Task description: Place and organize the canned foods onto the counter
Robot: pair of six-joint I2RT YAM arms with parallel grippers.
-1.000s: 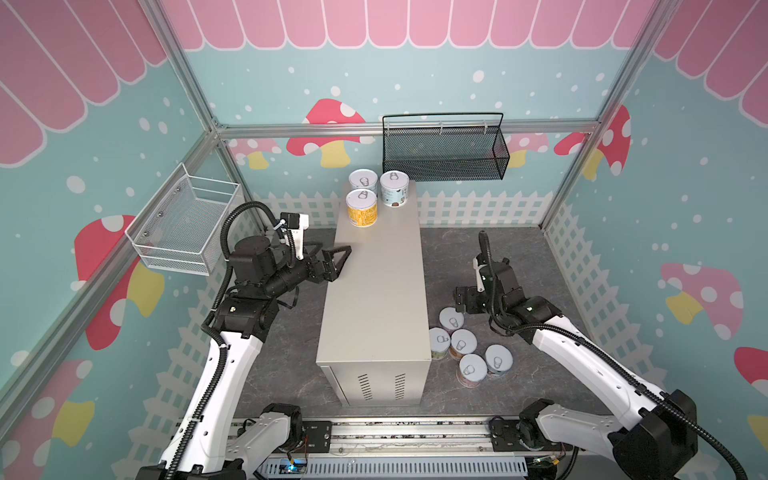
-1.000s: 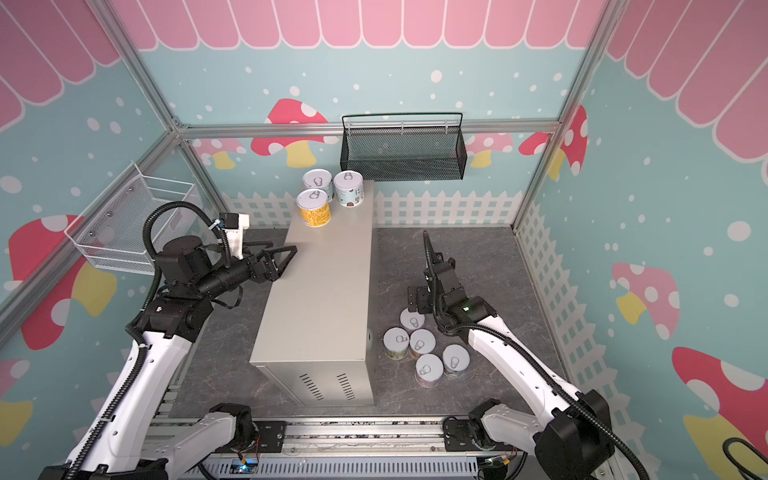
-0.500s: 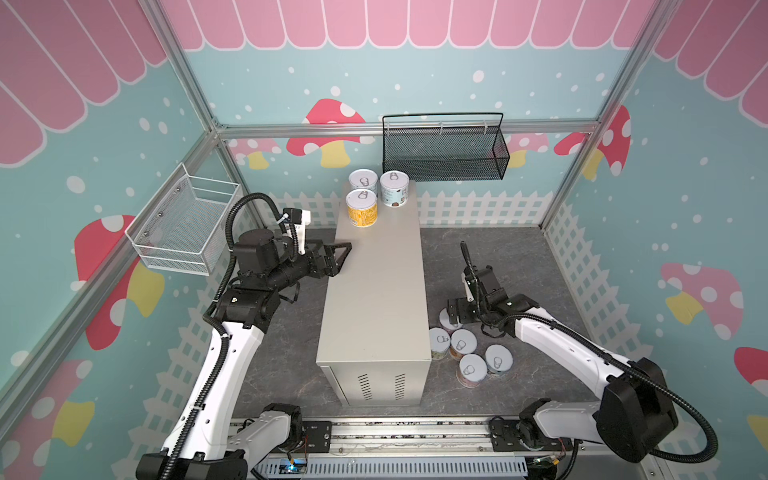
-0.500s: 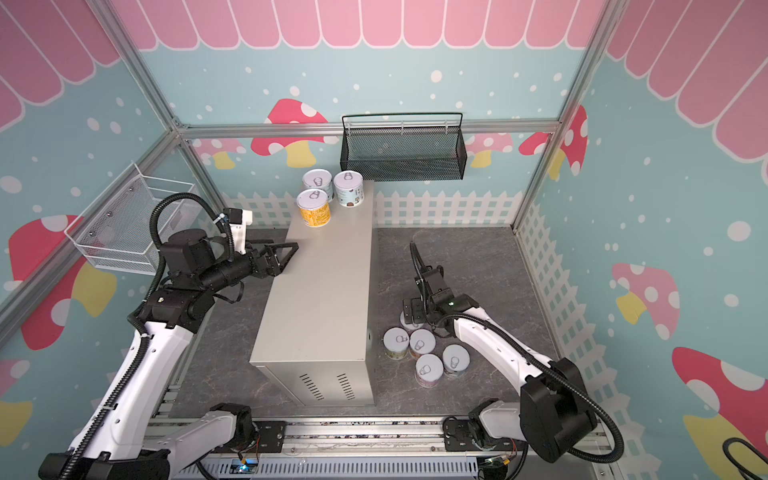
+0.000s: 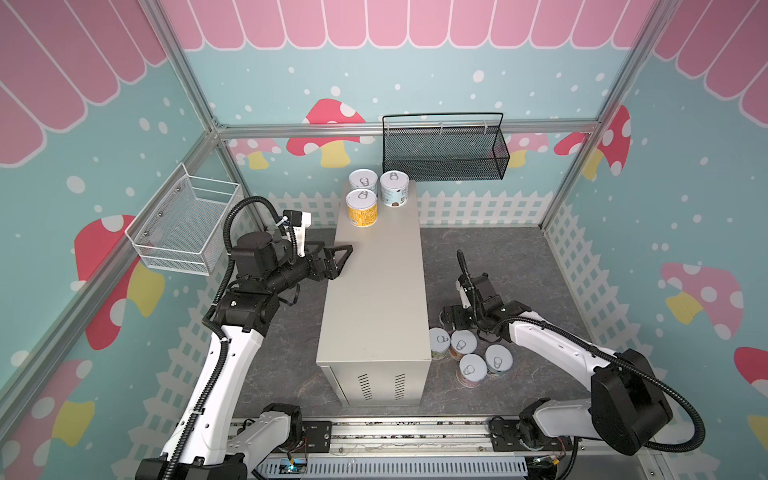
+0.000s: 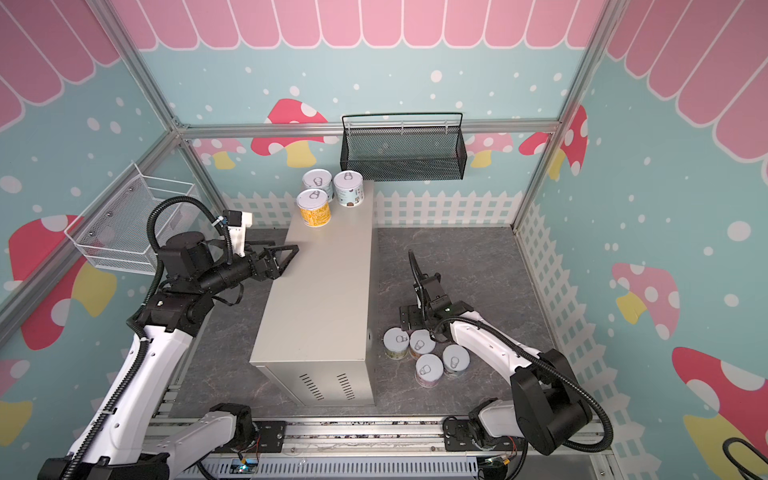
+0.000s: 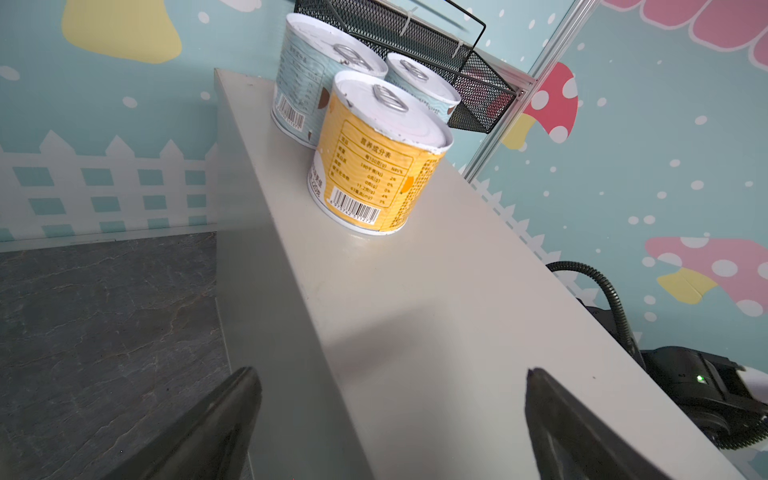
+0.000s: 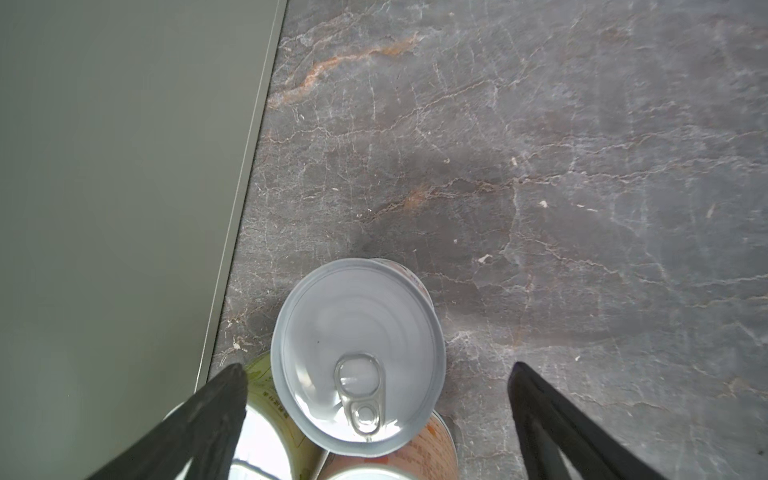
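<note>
My right gripper's open fingers span the white lid (image 8: 357, 356) with a gap each side, so I keep going down until they straddle the can's side (image 8: 412, 280), then close.
The counter (image 5: 374, 291) is a tall beige box in the middle in both top views. At its far end stand a yellow can (image 5: 361, 208) and two blue cans (image 5: 394, 189); the left wrist view shows the yellow can (image 7: 374, 166) up close. My left gripper (image 5: 344, 258) hovers open and empty over the counter's left edge (image 7: 266, 291). Several cans (image 5: 472, 369) cluster on the floor right of the counter. My right gripper (image 5: 451, 318) is open just above one of them, whose white lid (image 8: 359, 332) shows between the fingers (image 8: 216, 407), untouched.
A black mesh basket (image 5: 444, 153) hangs on the back wall behind the counter. A white wire basket (image 5: 183, 226) hangs on the left wall beside my left arm. A green-label can (image 8: 266, 395) and an orange can (image 8: 419, 453) press against the one under my right gripper.
My right gripper has moved toward the front and the counter and come down over the floor cans, now covering one. The left gripper has barely shifted at the counter's edge.
</note>
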